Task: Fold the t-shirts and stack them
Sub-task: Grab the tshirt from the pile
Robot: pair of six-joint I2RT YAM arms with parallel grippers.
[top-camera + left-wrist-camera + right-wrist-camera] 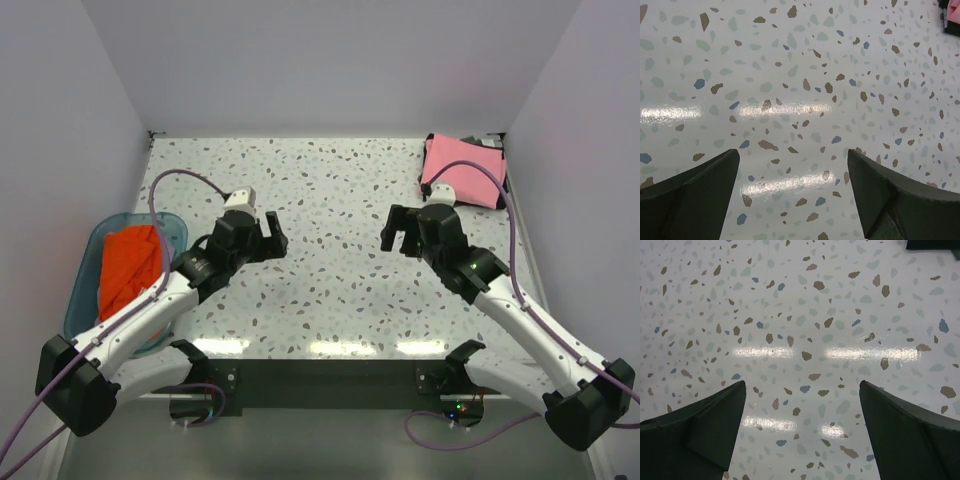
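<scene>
The middle of the tabletop (325, 240) is clear and the orange-red t-shirt (128, 262) is on top in the teal basin, so my left gripper should keep moving toward the basin and close on that t-shirt.
A pink t-shirt (466, 169) lies folded at the table's far right corner; a sliver of it shows at the top right of the left wrist view (953, 14). A bright orange-red t-shirt (130, 268) lies crumpled in the teal basin (88, 268) at the left edge. A bit of lavender cloth is in view beside it. My left gripper (272, 233) is open and empty above the bare table (330, 200) left of centre, its fingers (695, 195) spread wide. My right gripper (397, 231) is open and empty right of centre, its fingers (700, 425) also spread.
The speckled tabletop (800, 90) fills both wrist views (805, 340). White walls close the table on the left, back and right. A dark object (492, 143) lies behind the pink shirt. Purple cables loop over both arms.
</scene>
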